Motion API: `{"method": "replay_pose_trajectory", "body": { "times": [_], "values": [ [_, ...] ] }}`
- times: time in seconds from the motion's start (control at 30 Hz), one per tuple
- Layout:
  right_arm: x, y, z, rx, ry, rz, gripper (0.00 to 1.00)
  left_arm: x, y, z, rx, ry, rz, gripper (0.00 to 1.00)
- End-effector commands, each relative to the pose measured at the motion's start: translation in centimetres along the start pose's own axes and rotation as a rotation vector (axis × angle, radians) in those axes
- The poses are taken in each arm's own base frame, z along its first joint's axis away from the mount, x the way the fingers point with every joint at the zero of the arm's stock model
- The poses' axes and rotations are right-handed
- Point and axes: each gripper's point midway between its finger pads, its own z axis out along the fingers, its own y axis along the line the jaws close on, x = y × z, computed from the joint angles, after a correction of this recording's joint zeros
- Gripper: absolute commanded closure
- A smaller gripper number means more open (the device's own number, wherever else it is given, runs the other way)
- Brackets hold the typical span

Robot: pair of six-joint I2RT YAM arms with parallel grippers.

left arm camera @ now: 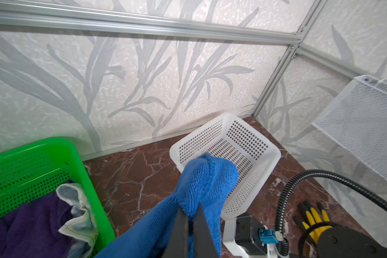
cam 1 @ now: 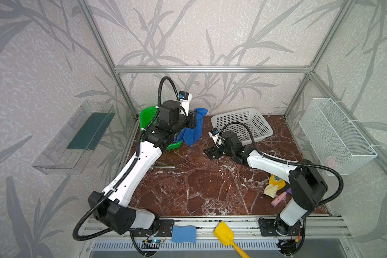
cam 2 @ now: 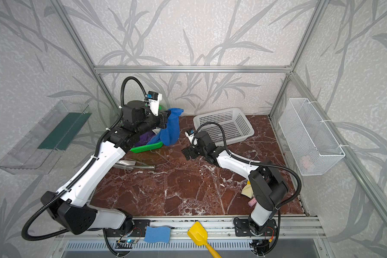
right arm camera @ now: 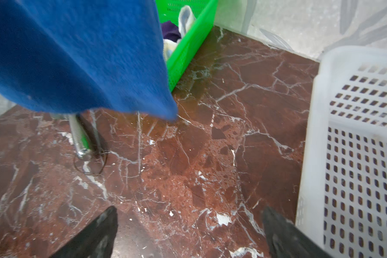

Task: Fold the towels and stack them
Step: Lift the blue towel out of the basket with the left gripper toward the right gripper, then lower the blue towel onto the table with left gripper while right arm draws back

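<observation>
The blue towel still hangs high from my left gripper and the marble in front of the white basket (cam 1: 244,121) is clear, so next I lower the towel there toward my right gripper.
My left gripper (cam 1: 193,119) (left arm camera: 189,215) is shut on a bunched fold of the royal blue towel (cam 1: 193,130) (cam 2: 171,128) (left arm camera: 201,181). The towel hangs from it above the table, by the right end of the green basket (cam 1: 148,114) (left arm camera: 43,147). Its lower end trails toward that basket. A dark purple towel (left arm camera: 31,223) (cam 2: 146,138) and a cream-white towel (left arm camera: 81,214) lie crumpled in the green basket. My right gripper (cam 1: 208,153) (right arm camera: 190,212) is open and holds nothing, low over bare marble between the hanging blue towel (right arm camera: 76,55) and the white basket.
A white perforated basket (cam 1: 232,111) stands tilted at the back right. A metal scoop (cam 2: 134,165) lies under my left arm. A yellow glove (cam 1: 274,185) and a pink object (cam 1: 278,200) lie by the right arm's base. A sponge (cam 1: 183,233) and a yellow scoop (cam 1: 225,234) rest on the front rail.
</observation>
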Motion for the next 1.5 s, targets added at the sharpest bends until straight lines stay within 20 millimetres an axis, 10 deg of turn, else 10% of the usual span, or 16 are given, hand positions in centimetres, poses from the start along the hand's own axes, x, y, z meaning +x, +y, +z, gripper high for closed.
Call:
{"method": "replay_pose_trajectory", "body": {
  "times": [0.0,0.23,0.6,0.93,1.03,1.23,1.47],
  "values": [
    [-3.4,3.0,-2.0,-0.145,-0.145,-0.028,0.01,-3.1,-3.9,-2.3,0.203,-0.117,-0.029,1.00],
    [-6.9,6.1,-4.4,-0.318,-0.316,-0.034,0.01,-1.6,-5.0,-1.0,0.274,-0.063,-0.113,1.00],
    [-10.1,5.2,-5.0,-0.284,-0.477,0.044,0.00,3.8,-10.4,3.7,0.496,0.134,-0.201,1.00],
    [-7.9,1.7,-5.8,-0.067,-0.462,0.031,0.83,7.8,-9.9,5.4,0.413,0.194,-0.213,1.00],
    [-6.3,2.3,-5.6,-0.086,-0.364,-0.021,0.77,9.5,-7.8,6.3,0.293,0.224,-0.212,1.00],
    [-2.3,2.2,-5.4,-0.071,-0.193,-0.096,0.20,15.0,2.1,6.7,-0.202,0.332,-0.210,1.00],
    [-2.1,-1.2,-4.8,0.075,-0.129,-0.082,0.12,18.7,7.9,5.6,-0.423,0.375,-0.258,1.00]
  ]
}}
